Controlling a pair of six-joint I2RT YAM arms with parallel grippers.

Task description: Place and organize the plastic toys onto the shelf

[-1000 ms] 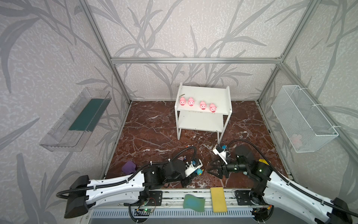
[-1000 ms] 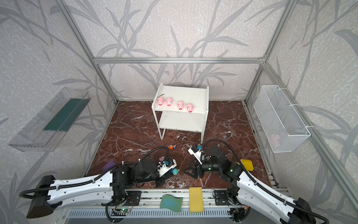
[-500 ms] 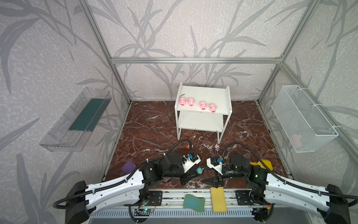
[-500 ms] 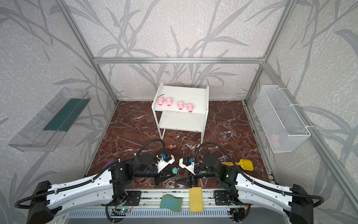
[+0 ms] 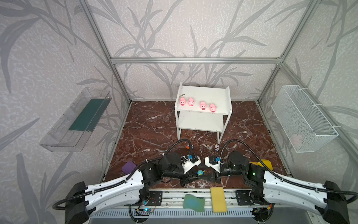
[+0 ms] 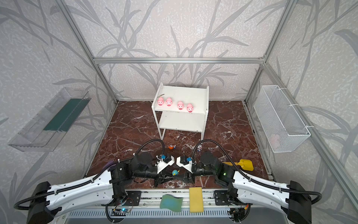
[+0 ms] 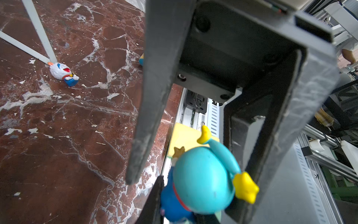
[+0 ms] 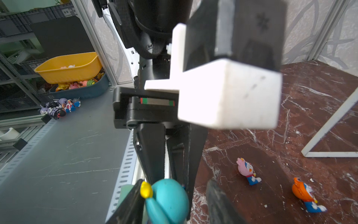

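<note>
My left gripper pinches the teal figurine by its blue body [image 7: 171, 202], so next my right gripper grabs the teal head [image 7: 204, 180] and takes the figurine to the white shelf.
A teal figurine [image 5: 200, 172] [image 6: 175, 172] hangs near the front edge, its blue body pinched by my shut left gripper [image 5: 190, 177] [image 7: 184, 217]. My right gripper [image 5: 208, 175] [image 8: 175, 186] faces it, open, with its fingers either side of the teal head [image 8: 168, 195]. One finger touches the yellow hand and the other stands apart. Several pink pigs [image 5: 191, 101] line the top board of the white shelf [image 5: 203, 120]. On the floor lie an orange figurine [image 5: 187, 147] [image 8: 304, 195], a white-blue one [image 5: 217, 147] [image 7: 64, 74] and a pink one [image 8: 247, 171].
A yellow shovel [image 5: 260, 163] lies behind the right arm and a purple piece [image 5: 128, 167] behind the left arm. Green [image 5: 194, 202] and yellow [image 5: 218, 199] sponges sit on the front rail. A wire basket [image 5: 304, 120] and a clear tray [image 5: 75, 120] hang on the side walls.
The right arm has dropped and swung in towards the left gripper. Its jaws now straddle the teal figurine and have narrowed. The left gripper still holds the figurine, shifted slightly forward.
</note>
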